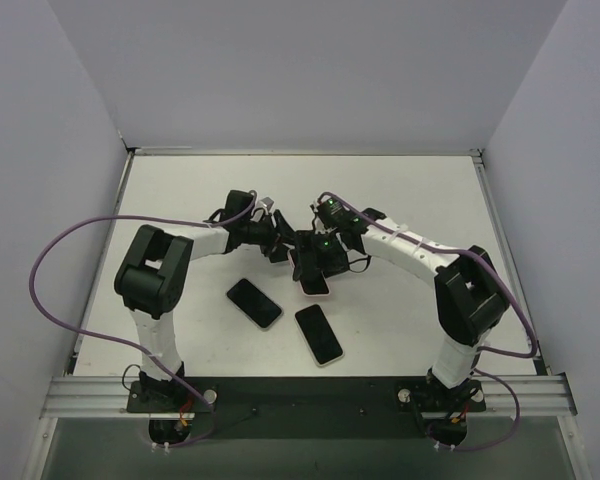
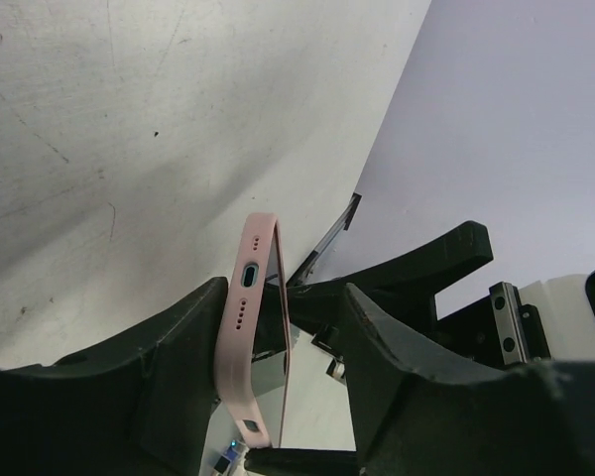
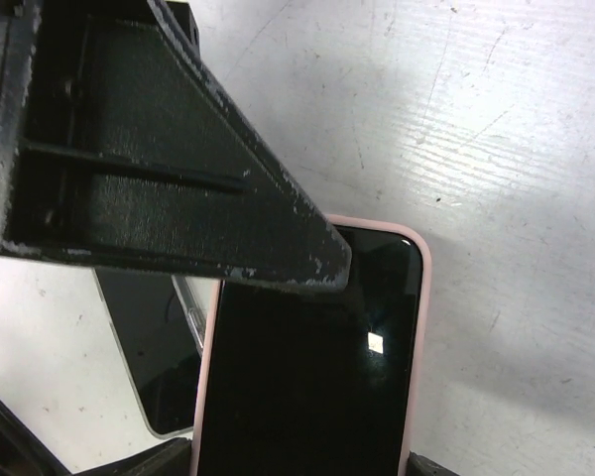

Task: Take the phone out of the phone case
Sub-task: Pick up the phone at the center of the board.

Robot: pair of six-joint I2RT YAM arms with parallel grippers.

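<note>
The robot's right gripper squeezes the pink case's long sides (image 3: 420, 337) against the phone, so next the left gripper takes a firm hold of the case's port end (image 2: 247, 288) before the right gripper moves away.
The phone in its pink case (image 1: 314, 279) is held off the table at the middle, between both arms. My right gripper (image 1: 320, 260) is shut across its width. In the right wrist view the black screen (image 3: 307, 397) fills the space between my fingers (image 3: 149, 461), with the pink rim (image 3: 417, 327) around it. My left gripper (image 1: 282, 248) straddles the case's end. In the left wrist view the pink end wall (image 2: 246, 327), with port and speaker holes, rests against my left finger (image 2: 169, 367). A gap separates it from the right finger (image 2: 407, 387). The left gripper (image 2: 283, 297) is open.
Two other phones lie on the table nearer the arm bases, a black one (image 1: 254, 303) and one with a light rim (image 1: 319, 334). One of them shows under the held phone in the right wrist view (image 3: 149, 357). The left arm's finger (image 3: 178, 149) crosses that view's top.
</note>
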